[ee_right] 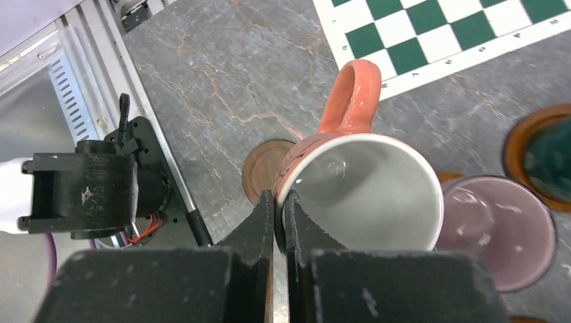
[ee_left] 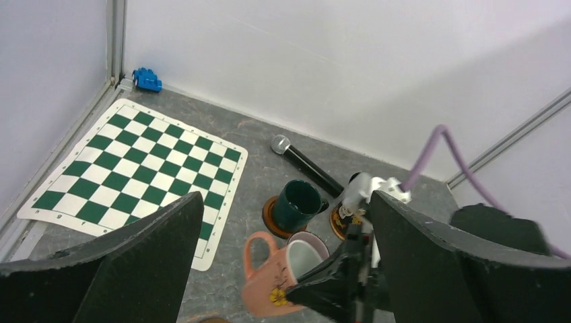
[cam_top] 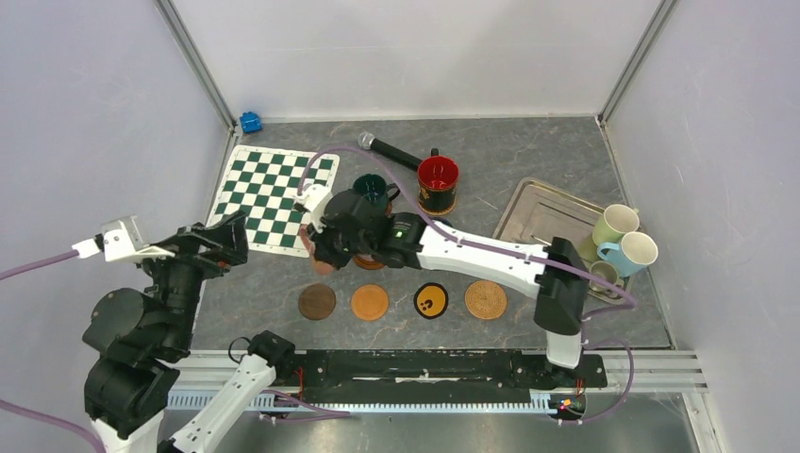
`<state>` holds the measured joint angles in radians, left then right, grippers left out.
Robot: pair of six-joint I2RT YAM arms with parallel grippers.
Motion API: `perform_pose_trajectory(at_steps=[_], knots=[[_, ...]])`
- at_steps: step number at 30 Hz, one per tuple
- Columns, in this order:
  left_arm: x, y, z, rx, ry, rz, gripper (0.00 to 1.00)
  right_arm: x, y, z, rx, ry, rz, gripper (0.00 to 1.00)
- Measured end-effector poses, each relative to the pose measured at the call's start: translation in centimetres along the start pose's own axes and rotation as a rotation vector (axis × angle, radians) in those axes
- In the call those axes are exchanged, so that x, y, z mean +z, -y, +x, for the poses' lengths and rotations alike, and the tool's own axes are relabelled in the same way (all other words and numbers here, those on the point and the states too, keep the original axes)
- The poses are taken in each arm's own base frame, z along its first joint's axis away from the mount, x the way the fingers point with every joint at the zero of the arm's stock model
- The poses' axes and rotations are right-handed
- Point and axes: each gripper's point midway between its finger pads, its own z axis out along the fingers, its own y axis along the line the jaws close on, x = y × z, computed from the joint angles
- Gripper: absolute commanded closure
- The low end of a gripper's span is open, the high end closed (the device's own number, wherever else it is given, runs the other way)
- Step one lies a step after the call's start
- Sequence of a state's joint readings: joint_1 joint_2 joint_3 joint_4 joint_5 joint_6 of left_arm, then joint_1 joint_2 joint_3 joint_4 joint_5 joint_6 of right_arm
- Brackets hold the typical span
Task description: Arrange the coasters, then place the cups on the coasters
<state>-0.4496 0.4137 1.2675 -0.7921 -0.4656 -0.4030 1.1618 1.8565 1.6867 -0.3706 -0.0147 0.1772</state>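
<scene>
The dark brown coaster [cam_top: 317, 302] is empty and my right gripper has the salmon cup [ee_right: 367, 192] by its rim. I should keep moving the cup down until it sits on the coaster.
My right gripper [ee_right: 279, 202] is shut on the rim of a salmon cup [ee_right: 367, 195] with a white inside, one finger inside and one outside. The cup hangs tilted [ee_left: 273, 276], its handle pointing away from the fingers, partly over a brown coaster [ee_right: 261, 168]. Beside it stand a purplish cup [ee_right: 505, 229] and a dark green cup [ee_left: 296, 202] on an orange-brown coaster. My left gripper [cam_top: 236, 241] is open and holds nothing, at the chequered mat's near edge. A row holds dark brown [cam_top: 317, 302], orange [cam_top: 370, 302], black-and-yellow [cam_top: 431, 301] and woven [cam_top: 486, 299] coasters.
A red-inside cup [cam_top: 438, 182] stands behind the right arm. A metal tray [cam_top: 547, 212] at the right has pale green [cam_top: 613, 226], light blue [cam_top: 630, 253] and small olive [cam_top: 604, 274] cups at its edge. A black microphone [cam_top: 391, 151] and a blue toy [cam_top: 250, 122] lie at the back.
</scene>
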Motion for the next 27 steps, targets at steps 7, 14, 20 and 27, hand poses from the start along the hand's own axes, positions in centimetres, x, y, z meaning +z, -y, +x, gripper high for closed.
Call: perform_pose_trajectory(at_steps=[7,14,20,27], knots=[[-1.2,-0.2,-1.2,-0.022,0.041,0.013,0.00,3.7,-2.5,1.1,-0.015,-0.054,-0.040,1.00],[-1.5,-0.4,-1.4,-0.027,0.054,0.017,0.00,5.9,-3.8,3.8,-0.032,-0.130,-0.054,1.00],[-1.4,-0.4,-1.1,-0.023,0.047,0.015,0.00,7.7,-4.5,5.6,-0.042,-0.180,-0.057,1.00],[-1.0,-0.6,-0.3,-0.003,0.028,0.008,0.00,8.2,-4.6,7.5,-0.049,-0.233,-0.046,1.00]])
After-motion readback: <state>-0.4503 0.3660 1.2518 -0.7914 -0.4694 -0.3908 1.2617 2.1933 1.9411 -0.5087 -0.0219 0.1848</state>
